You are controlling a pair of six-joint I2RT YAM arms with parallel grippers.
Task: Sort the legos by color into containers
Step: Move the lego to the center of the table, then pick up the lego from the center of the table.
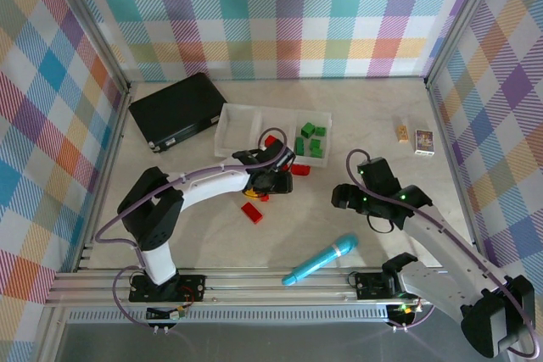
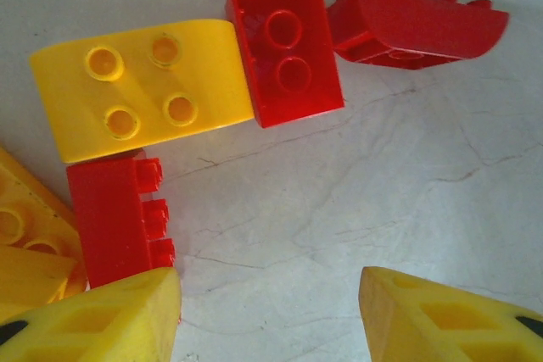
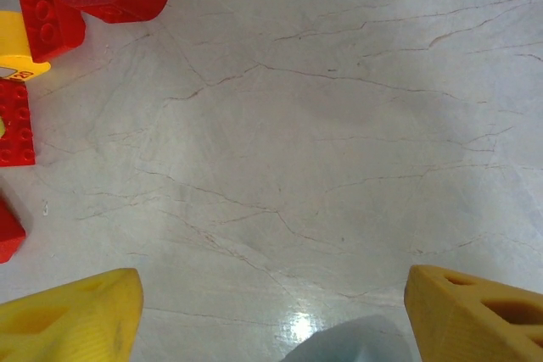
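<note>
The brick's narrow way (image 2: 119, 201) lines up with the fingers of my left gripper, so I keep moving them over the red brick (image 2: 109, 231) on its side until they straddle it.
The white tray (image 1: 240, 121) has three compartments, and several green legos (image 1: 312, 140) lie in its right one. My left gripper (image 1: 273, 179) hovers just in front of the tray, over a cluster of red and yellow legos. In the left wrist view a yellow brick (image 2: 144, 91) touches a small red brick (image 2: 287, 48), with a curved red brick (image 2: 416, 27) beside them. A red brick on its side (image 2: 114, 222) lies below my left fingertip (image 2: 110, 320). The left gripper (image 2: 270, 315) is open. My right gripper (image 3: 271, 320) is open and holds nothing.
A lone red brick (image 1: 251, 212) lies nearer to me than the cluster. A blue stick (image 1: 321, 260) rests by the front rail. The black case (image 1: 176, 110) sits at the back left. Two small cards (image 1: 414, 137) lie at the back right.
</note>
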